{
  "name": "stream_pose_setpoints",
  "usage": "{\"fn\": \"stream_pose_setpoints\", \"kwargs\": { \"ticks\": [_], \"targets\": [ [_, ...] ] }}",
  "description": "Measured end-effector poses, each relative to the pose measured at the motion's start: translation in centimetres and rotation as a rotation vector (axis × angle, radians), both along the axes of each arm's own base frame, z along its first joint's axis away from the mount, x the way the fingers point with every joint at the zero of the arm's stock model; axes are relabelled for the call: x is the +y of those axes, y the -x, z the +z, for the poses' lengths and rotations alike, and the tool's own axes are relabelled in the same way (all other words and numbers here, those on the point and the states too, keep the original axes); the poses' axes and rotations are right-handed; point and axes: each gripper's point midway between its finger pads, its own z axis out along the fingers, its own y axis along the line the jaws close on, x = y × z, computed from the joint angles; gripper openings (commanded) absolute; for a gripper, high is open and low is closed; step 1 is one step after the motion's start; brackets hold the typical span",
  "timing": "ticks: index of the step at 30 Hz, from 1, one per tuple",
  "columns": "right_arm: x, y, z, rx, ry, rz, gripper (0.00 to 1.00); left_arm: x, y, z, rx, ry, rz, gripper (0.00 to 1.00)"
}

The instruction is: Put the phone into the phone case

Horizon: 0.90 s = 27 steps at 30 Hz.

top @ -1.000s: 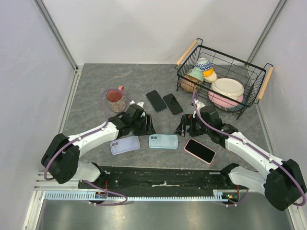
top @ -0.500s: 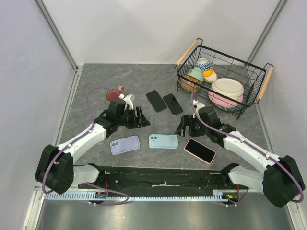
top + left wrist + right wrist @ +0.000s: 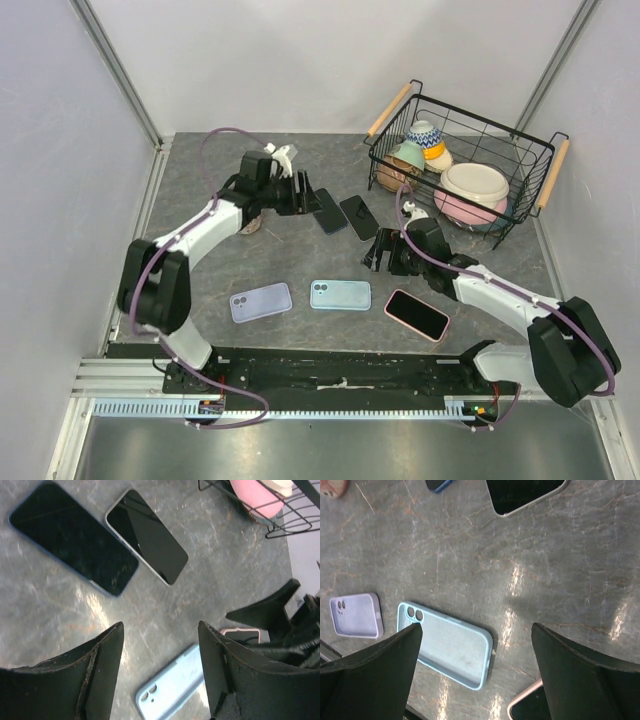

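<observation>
I can see the far end of the silver-edged phone clear of the wire basket, so my left gripper should go on toward that end and close there.
Two bare phones lie side by side at mid-table: a blue-edged phone and a silver-edged phone, both screen up. A light blue phone case lies hollow side up nearer the arms. My left gripper hovers open and empty just left of the blue-edged phone. My right gripper hangs open and empty between the silver-edged phone and the light blue case.
A lavender case lies left of the blue one. A phone in a pink case rests to the right. A wire basket of bowls stands back right. A pink mug sits behind my left arm.
My left arm has swung from above the lavender case to the far side, beside the two bare phones. The right gripper has stayed nearly in place and just as wide open.
</observation>
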Motion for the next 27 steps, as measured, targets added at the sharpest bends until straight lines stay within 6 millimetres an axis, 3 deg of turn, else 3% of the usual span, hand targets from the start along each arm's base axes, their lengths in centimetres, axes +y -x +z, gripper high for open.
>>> {"fn": "stream_pose_setpoints", "kwargs": {
  "ticks": [9, 15, 19, 22, 27],
  "targets": [
    [-0.6, -2.6, -0.2, -0.026, -0.029, -0.105, 0.98, -3.6, -8.4, -1.7, 0.017, -0.024, -0.052, 0.68],
    [-1.0, -4.1, -0.7, -0.025, -0.056, -0.171, 0.98, -5.3, -12.8, -2.2, 0.000, -0.031, -0.067, 0.66],
    [-0.8, -5.0, -1.6, -0.012, -0.077, -0.199, 0.97, -6.6, -15.0, -3.5, 0.000, -0.017, -0.086, 0.66],
    [-0.7, -5.3, -2.7, 0.012, -0.082, -0.212, 0.97, -7.8, -16.6, -5.5, 0.011, -0.015, -0.098, 0.66],
    [-0.6, -5.6, -3.7, 0.034, -0.091, -0.232, 0.98, -8.8, -16.7, -9.8, 0.078, -0.025, -0.124, 0.66]
  ]
}}
